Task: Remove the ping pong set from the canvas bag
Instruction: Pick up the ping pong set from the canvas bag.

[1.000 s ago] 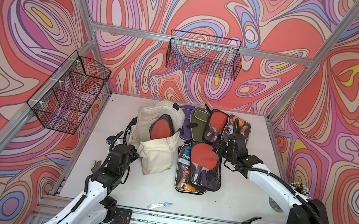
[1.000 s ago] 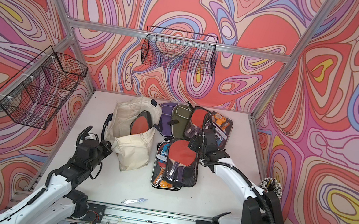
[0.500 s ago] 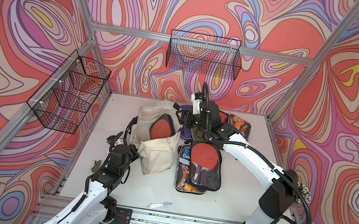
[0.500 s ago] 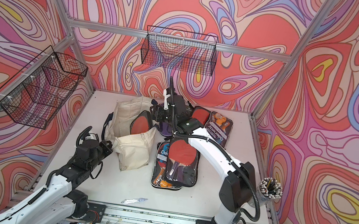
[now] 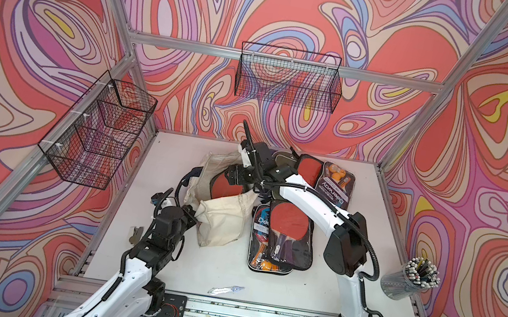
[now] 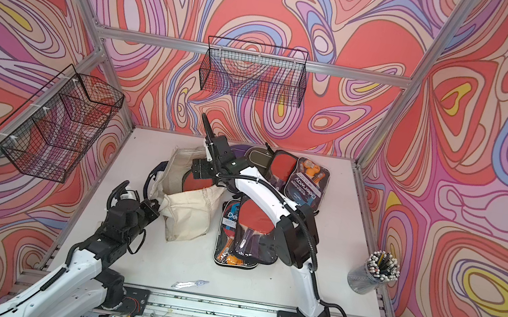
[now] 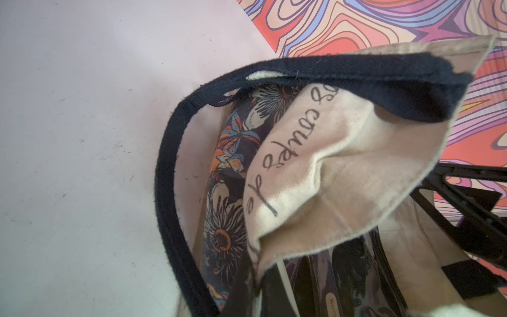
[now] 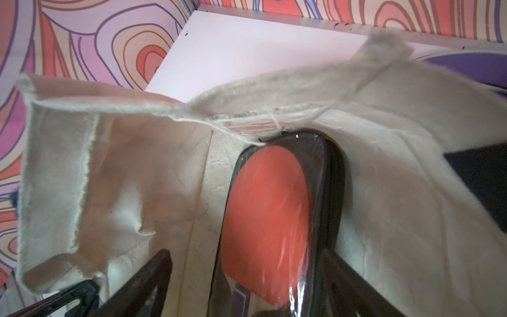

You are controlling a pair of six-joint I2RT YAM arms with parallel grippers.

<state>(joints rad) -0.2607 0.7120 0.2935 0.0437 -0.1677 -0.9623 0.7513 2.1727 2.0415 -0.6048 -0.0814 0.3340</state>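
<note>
The robot should expect an empty canvas bag [image 5: 225, 219] when it lifts the ping pong set out, since only cream cloth [image 8: 171, 211] shows around the set.
The cream canvas bag [image 5: 221, 220] lies slumped at mid-table with its mouth toward the back wall. A ping pong set [image 5: 223, 185], a red paddle in a clear black-edged pouch, sits down inside the bag. My right gripper [image 5: 236, 177] is at the mouth. In the right wrist view it [image 8: 247, 277] is open, with its black fingers [image 8: 148, 274] either side of the ping pong set [image 8: 271, 205] and not touching it. My left gripper [image 5: 192, 217] is shut on the bag's near edge. The left wrist view shows the bag's cloth [image 7: 343, 164] and a navy handle [image 7: 170, 192].
More ping pong sets lie right of the bag [image 5: 284, 237] and at the back right [image 5: 335, 183]. Wire baskets hang on the back wall [image 5: 288, 81] and the left wall [image 5: 99, 133]. A pen cup [image 5: 407, 279] stands at the right edge. A small wrapper [image 5: 225, 289] lies near the front.
My right arm has swung left from the ping pong sets on the table to the bag's mouth, and its jaws have spread wider. The left arm has stayed put, but the bag's back rim has sagged.
</note>
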